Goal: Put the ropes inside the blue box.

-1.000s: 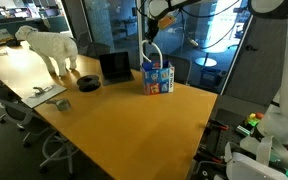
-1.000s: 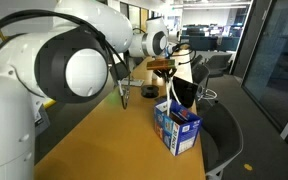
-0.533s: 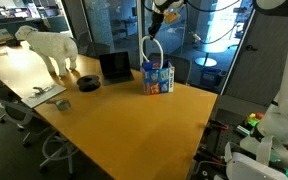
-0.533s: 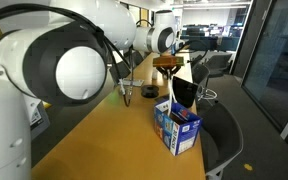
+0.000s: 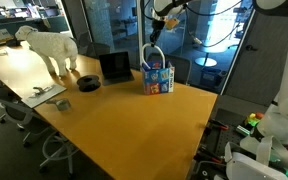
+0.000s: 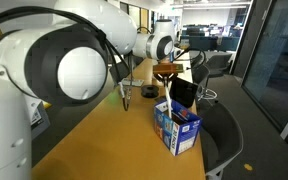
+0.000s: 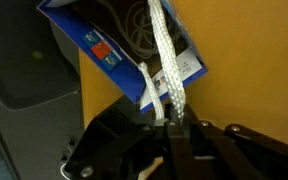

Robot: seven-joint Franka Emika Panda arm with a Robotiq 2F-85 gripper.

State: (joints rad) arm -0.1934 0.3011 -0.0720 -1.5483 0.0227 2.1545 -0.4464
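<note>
Parts of the white rope [image 6: 168, 95] run down into the blue box's open top [image 6: 178, 113]. My gripper should stay above the box and let the rope go there.
The blue box [image 5: 157, 78] stands upright on the wooden table [image 5: 114, 130], next to a black laptop [image 5: 114, 67]. My gripper [image 5: 158, 20] hangs well above the box, shut on a white rope [image 5: 150, 50] that droops in a loop into the box's open top. In the wrist view the gripper [image 7: 170, 122] pinches two braided strands of the rope [image 7: 164, 60], which run down into the blue box [image 7: 94, 45]; more rope lies coiled in its dark inside. From the opposite side, the gripper [image 6: 166, 68] is above the blue box [image 6: 179, 128].
A white sheep figure [image 5: 49, 45] stands at the table's far end, with a black roll [image 5: 89, 82] and papers [image 5: 44, 95] nearby. Office chairs [image 5: 19, 115] line the table's side. Glass walls rise behind the box.
The gripper rose a little above the box with the rope still in it, then settled slightly lower. The box has not moved.
</note>
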